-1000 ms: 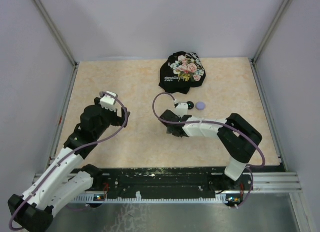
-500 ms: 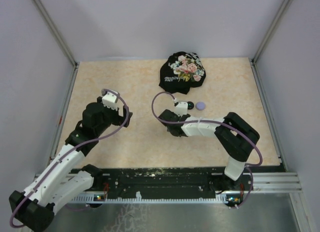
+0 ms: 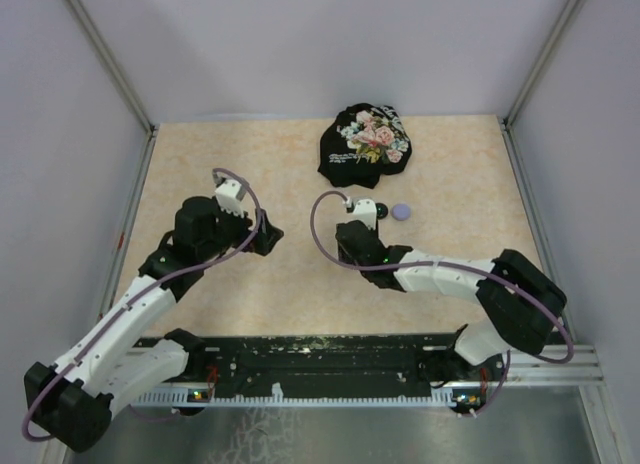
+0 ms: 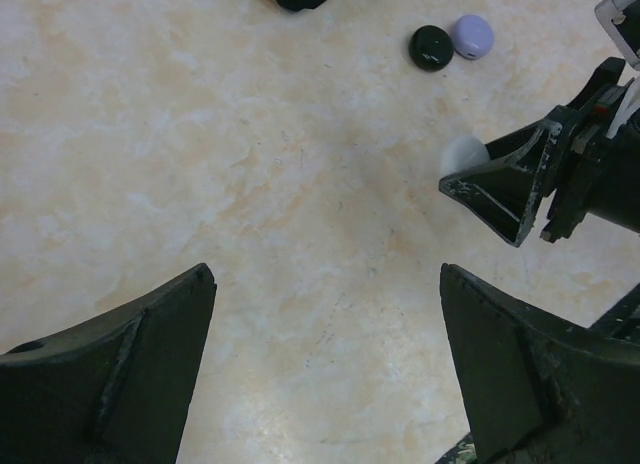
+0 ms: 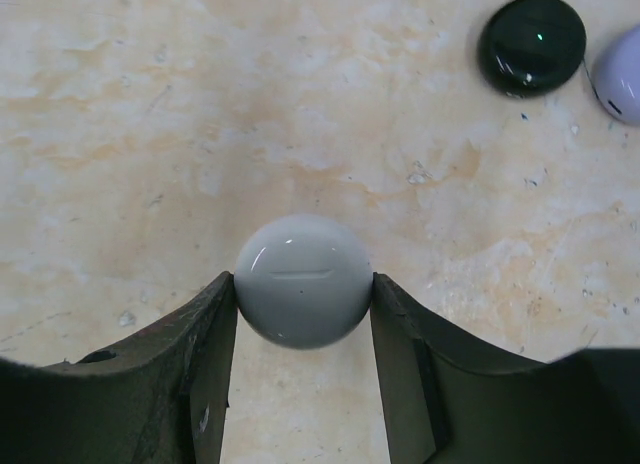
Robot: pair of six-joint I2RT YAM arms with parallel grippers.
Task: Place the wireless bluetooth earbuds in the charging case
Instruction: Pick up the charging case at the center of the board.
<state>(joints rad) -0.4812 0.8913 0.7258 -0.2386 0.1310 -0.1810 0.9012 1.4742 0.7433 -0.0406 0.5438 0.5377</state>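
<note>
Next, I take the case point(image 4: 460, 156) with my left gripper while my right gripper changes its hold, because my right gripper's fingers cover both sides of the shut charging case point(image 5: 303, 281).
The charging case point(image 5: 302, 281) is a glossy white round puck held a little above the beige table point(image 5: 150, 134). My right gripper point(image 5: 302, 284) is shut on it, one finger pressed against each side. In the left wrist view the same case point(image 4: 462, 152) peeks out behind a right-arm finger point(image 4: 505, 184). My left gripper point(image 4: 326, 274) hangs open over bare table to the left of it, with nothing between its fingers, and shows at centre left in the top view point(image 3: 268, 234). The earbuds are not in view.
A black puck point(image 5: 531, 44) and a lavender puck point(image 5: 622, 74) lie side by side just beyond the held case. The lavender puck point(image 3: 401, 211) sits right of table centre. A black floral cloth point(image 3: 365, 139) lies at the back. Metal frame posts border both sides.
My right gripper has narrowed onto the white case while its arm stretched out lower to the right. The left gripper has moved right, toward the centre.
</note>
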